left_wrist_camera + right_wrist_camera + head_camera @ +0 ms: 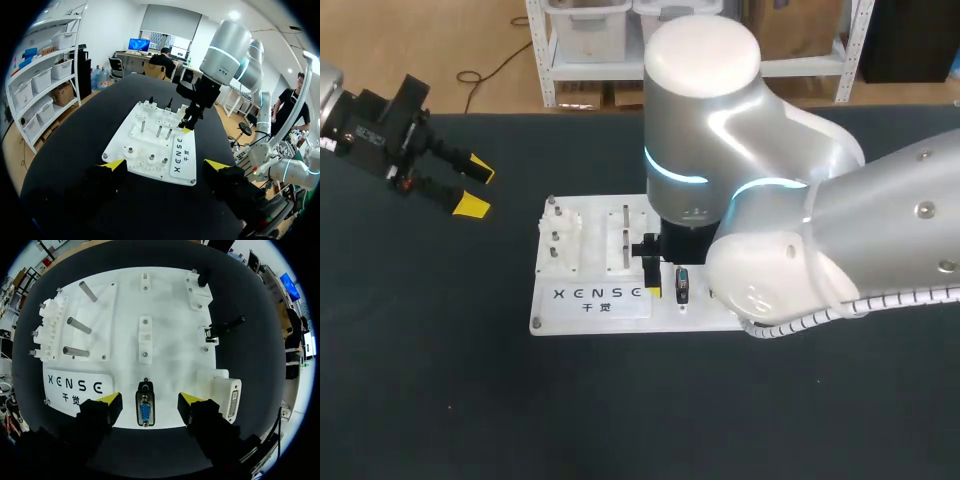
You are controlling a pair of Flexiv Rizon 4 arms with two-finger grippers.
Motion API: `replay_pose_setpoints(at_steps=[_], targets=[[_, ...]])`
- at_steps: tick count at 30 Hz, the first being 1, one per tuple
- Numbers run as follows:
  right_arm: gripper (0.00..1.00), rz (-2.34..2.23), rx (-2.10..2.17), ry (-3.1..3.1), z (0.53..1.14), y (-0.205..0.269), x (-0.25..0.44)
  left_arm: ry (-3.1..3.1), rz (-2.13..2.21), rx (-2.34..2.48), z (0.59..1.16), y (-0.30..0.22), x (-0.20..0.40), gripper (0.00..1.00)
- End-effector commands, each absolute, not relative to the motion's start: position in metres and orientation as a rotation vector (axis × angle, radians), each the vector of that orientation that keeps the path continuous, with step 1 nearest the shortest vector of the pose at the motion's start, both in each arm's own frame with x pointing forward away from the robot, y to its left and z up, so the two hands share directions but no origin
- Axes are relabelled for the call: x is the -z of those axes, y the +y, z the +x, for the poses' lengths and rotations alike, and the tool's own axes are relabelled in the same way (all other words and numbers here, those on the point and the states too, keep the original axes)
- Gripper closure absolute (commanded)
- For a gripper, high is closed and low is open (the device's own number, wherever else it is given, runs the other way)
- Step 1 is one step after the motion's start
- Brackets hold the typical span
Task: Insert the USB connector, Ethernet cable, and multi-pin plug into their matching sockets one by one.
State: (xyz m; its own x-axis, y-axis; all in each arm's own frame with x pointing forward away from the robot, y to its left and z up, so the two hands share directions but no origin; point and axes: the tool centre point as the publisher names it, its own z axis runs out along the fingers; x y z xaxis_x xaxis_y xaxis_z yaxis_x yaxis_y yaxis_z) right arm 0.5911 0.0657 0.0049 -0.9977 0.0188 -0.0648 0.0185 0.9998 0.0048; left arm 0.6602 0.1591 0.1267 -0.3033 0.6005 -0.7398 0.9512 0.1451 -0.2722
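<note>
My gripper will lift the multi-pin plug and its frame as one piece, since the black frame fits closely around the multi-pin plug's blue side.
A blue-faced multi-pin plug sits in a black frame near the front edge of the white socket board. My right gripper hangs over it, open, one yellow tip on each side and neither touching it. In the head view my right arm covers most of that spot; the plug shows beside one yellow tip. A USB connector with a black lead lies at the board's right edge, and a small black plug sits at the far corner. My left gripper is open and empty, far left of the board.
A white block with a wide multi-pin socket stands right of the plug. Three metal pegs rise from the board's left part, with a white bracket in its middle. The board lies ahead of my left gripper on black table.
</note>
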Motion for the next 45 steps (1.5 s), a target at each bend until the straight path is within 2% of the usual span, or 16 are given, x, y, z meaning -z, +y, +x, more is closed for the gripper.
replay_pose_setpoints(at_steps=[1, 5, 7, 27, 45], targets=[[0.61, 0.03, -0.01, 3.073, 0.593, 0.068, -0.004, 1.966, 1.48, 1.008, 0.66, 0.159, -0.126, 0.0], [0.82, 0.026, -0.015, 3.069, 0.594, 0.069, -0.006, 1.966, 1.48, 1.008, 0.66, 0.159, -0.126, 0.0], [1.0, 0.023, -0.02, 3.063, 0.595, 0.068, -0.008, 1.966, 1.48, 1.008, 0.66, 0.159, -0.126, 0.0], [1.0, 0.028, -0.102, 2.939, 0.601, 0.035, -0.07, 1.966, 1.48, 1.008, 0.66, 0.159, -0.126, 0.0], [1.0, 0.052, 0.014, 2.943, 0.601, 0.002, -0.068, 1.966, 1.48, 1.008, 0.66, 0.159, -0.126, 0.0]])
